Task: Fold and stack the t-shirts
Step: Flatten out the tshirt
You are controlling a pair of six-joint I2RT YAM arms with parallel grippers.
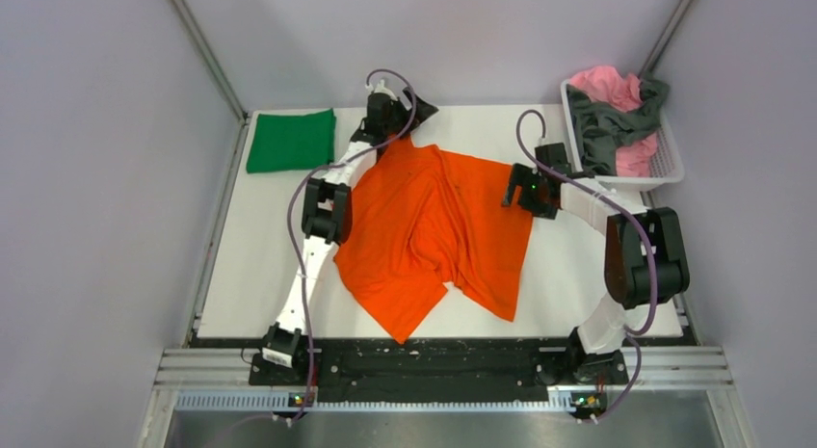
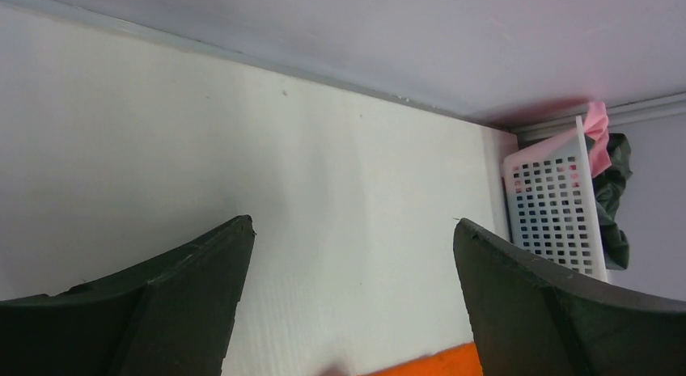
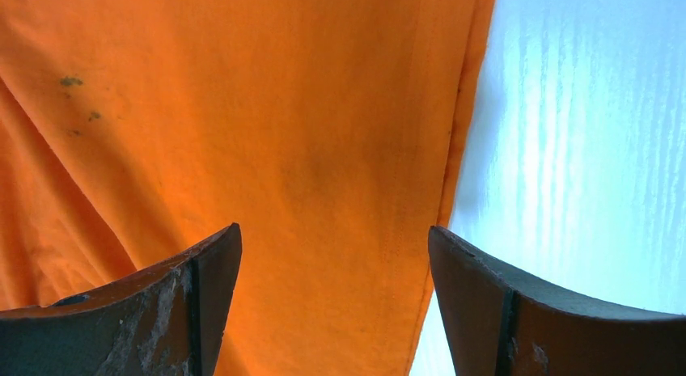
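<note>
The robot's left gripper is beyond the t-shirt's far edge and folds crowd the orange t-shirt's middle point(image 1: 434, 220), so the robot should move back and pull the t-shirt's opposite edges point(image 1: 360, 185) apart.
The bright orange t-shirt point(image 1: 434, 226) lies crumpled and partly spread in the middle of the white table. My left gripper point(image 1: 416, 109) is open and empty at the shirt's far edge. In the left wrist view point(image 2: 353, 230) it shows bare table between its fingers and a strip of orange point(image 2: 429, 364) just below. My right gripper point(image 1: 513, 193) is open over the shirt's right hem. In the right wrist view point(image 3: 334, 234) the orange cloth point(image 3: 283, 133) and its stitched edge lie between the jaws. A folded green t-shirt point(image 1: 291, 140) lies at the back left.
A white plastic basket point(image 1: 667, 164) stands at the back right corner with a pink t-shirt point(image 1: 607, 87) and a dark grey t-shirt point(image 1: 607, 130) hanging out of it. It also shows in the left wrist view point(image 2: 554, 206). Grey walls enclose the table.
</note>
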